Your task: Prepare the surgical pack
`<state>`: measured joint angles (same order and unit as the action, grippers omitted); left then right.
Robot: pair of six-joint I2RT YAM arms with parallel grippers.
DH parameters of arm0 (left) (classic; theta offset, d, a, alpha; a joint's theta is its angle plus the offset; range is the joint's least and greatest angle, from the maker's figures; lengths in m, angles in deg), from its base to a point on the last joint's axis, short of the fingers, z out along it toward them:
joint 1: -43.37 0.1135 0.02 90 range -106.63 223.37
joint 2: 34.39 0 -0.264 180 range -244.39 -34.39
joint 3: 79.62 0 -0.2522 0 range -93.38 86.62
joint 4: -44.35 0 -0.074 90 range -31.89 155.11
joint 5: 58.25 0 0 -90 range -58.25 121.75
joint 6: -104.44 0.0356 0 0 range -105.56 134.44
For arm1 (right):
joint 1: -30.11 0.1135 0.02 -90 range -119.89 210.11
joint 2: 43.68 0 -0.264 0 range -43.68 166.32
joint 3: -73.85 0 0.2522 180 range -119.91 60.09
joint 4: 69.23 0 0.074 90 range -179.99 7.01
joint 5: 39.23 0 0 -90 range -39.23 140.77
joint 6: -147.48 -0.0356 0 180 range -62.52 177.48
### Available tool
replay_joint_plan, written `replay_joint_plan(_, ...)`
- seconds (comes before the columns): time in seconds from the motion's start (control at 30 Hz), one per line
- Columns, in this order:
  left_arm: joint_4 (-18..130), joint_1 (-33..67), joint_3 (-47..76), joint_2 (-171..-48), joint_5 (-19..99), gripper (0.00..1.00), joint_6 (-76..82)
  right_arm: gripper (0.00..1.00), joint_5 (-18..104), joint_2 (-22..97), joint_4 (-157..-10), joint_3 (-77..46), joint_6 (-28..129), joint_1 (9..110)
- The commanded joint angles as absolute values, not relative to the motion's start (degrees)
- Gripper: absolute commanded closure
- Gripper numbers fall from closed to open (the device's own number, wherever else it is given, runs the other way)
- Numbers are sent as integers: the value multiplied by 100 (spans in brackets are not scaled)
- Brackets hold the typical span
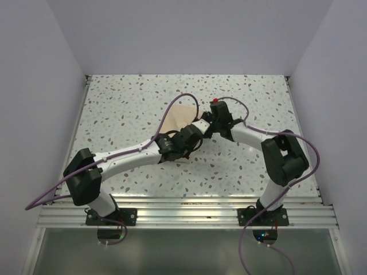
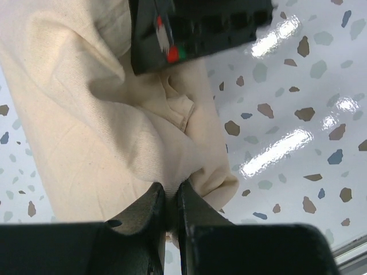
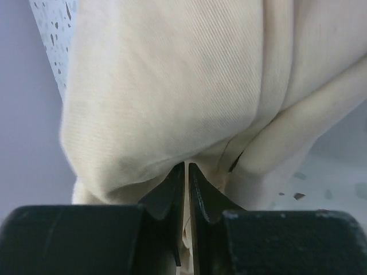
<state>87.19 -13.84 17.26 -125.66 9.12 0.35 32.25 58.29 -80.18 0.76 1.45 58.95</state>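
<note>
The cloth is bunched up in a slack fold [image 2: 135,137] near the robot's left gripper, so next the right gripper will back out empty and push its shut fingers into the fold again.
The surgical pack [image 1: 180,117] shows as a tan cloth bundle on the speckled table, mostly covered by both arms' wrists. In the left wrist view the cloth [image 2: 97,120] is folded and creased, and my left gripper [image 2: 171,189] is shut on a pinched fold at its near corner. In the right wrist view the cloth [image 3: 172,86] bulges just above my right gripper [image 3: 187,167], whose jaws stand almost together with no cloth held between them. From above, the left gripper [image 1: 200,127] and right gripper [image 1: 211,122] meet at the bundle's right side. Tray, instruments and gauze are hidden.
The right arm's black wrist body [image 2: 200,26], with a red light, hangs over the cloth's far end. Purple cables [image 1: 182,98] loop above the bundle. White walls close the speckled table [image 1: 126,97] on three sides. An aluminium rail [image 1: 183,212] runs along the near edge.
</note>
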Motion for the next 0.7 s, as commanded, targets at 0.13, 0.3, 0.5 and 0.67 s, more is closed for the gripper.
replay_joint_plan(0.13, 8237, -1472, 2053, -11930, 960, 100, -209, 90, 3231, 4747, -9820, -311, 1327, 5350)
replay_joint_plan(0.3, 8280, -1472, 2009, -11877, 1013, 100, -156, 100, 3126, 4693, -9636, -187, 1380, 5226)
replay_joint_plan(0.5, 8254, -1472, 1956, -11894, 1153, 100, -94, 100, 2889, 4983, -8906, -47, 1046, 5226)
replay_joint_plan(0.67, 8245, -1472, 1930, -11894, 1197, 100, -42, 100, 2854, 5299, -8406, 85, 721, 5270)
